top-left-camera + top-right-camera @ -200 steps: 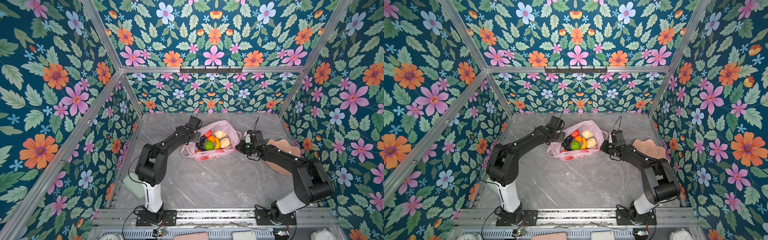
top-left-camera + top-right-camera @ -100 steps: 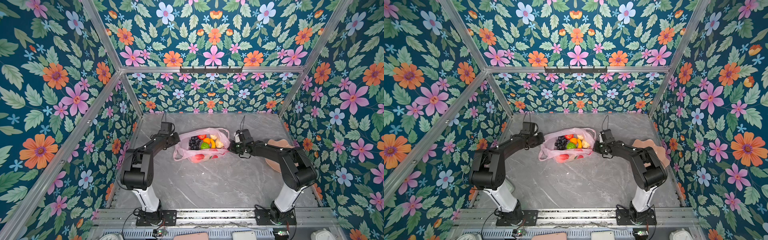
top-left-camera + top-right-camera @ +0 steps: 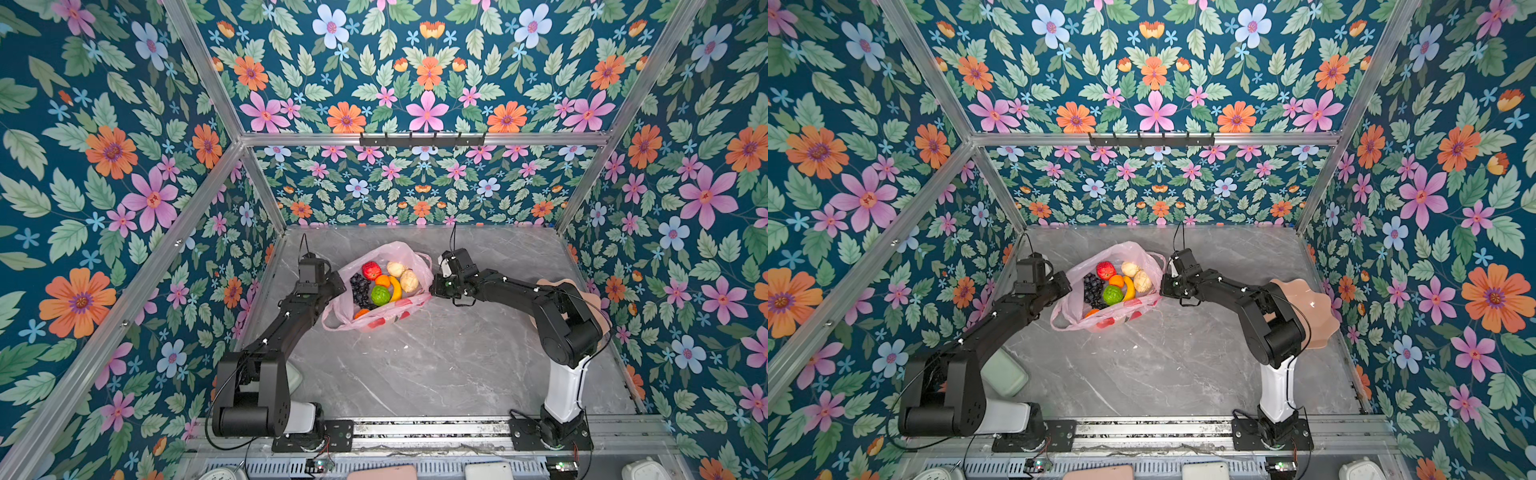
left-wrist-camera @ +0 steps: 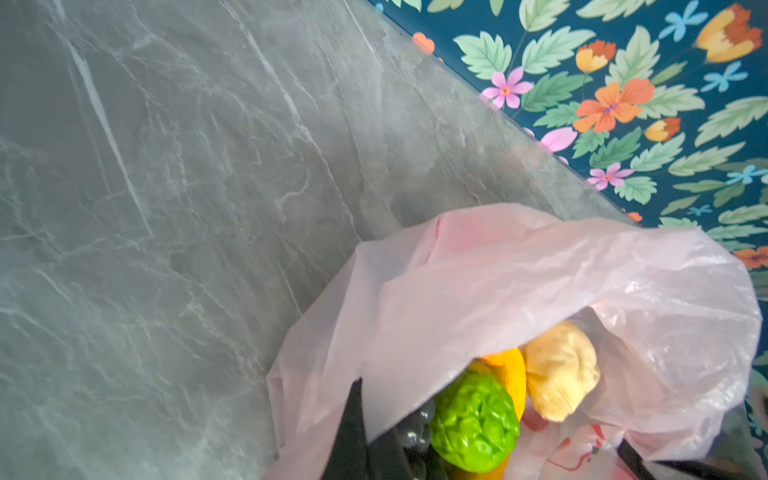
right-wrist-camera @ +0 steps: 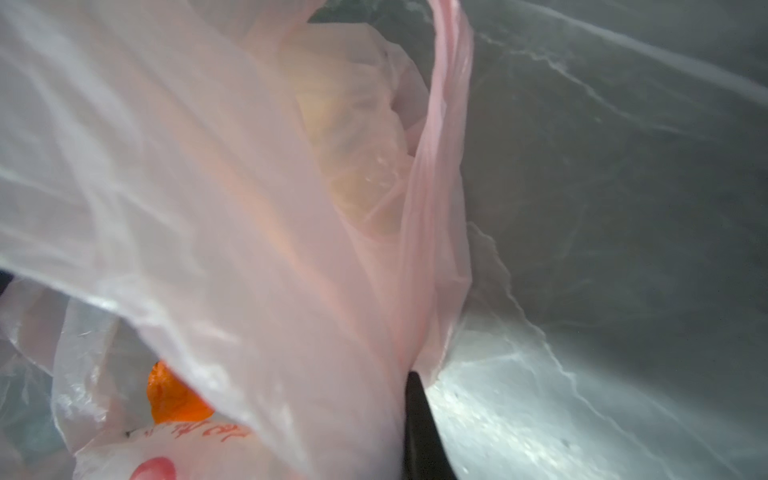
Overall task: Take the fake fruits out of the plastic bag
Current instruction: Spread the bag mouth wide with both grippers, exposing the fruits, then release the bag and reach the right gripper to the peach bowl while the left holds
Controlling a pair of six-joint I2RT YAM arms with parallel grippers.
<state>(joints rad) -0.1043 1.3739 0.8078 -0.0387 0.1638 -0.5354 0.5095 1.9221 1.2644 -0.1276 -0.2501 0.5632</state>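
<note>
The peach scalloped plate (image 3: 1312, 313) is a long way from the open bag. My right gripper should first let go of the bag's rim and pull the plate beside the bag (image 3: 1208, 357).
The pink plastic bag (image 3: 384, 322) (image 3: 1144, 255) lies on the grey marble table with its mouth held wide. Inside lie the fake fruits: dark grapes (image 3: 360, 286), a bumpy red fruit (image 3: 371, 270), an orange (image 3: 382, 281), a banana (image 3: 395, 289), a bumpy green fruit (image 3: 380, 296) (image 4: 473, 424) and two cream lumps (image 3: 409, 281) (image 4: 559, 374). My left gripper (image 3: 338, 286) (image 4: 370, 444) is shut on the bag's left rim. At the opposite rim, my right gripper (image 3: 434, 286) (image 5: 401, 419) is shut on the film. A cream lump (image 5: 174, 399) shows through the film there.
A peach scalloped plate (image 3: 1308, 316) stands behind the right arm near the right wall. A pale green object (image 3: 1005, 374) lies by the left arm's base. Floral walls close in the back and both sides.
Both grippers and the bag have shifted to the left. The left gripper has shut on the bag's left rim, and the mouth now stands wider.
</note>
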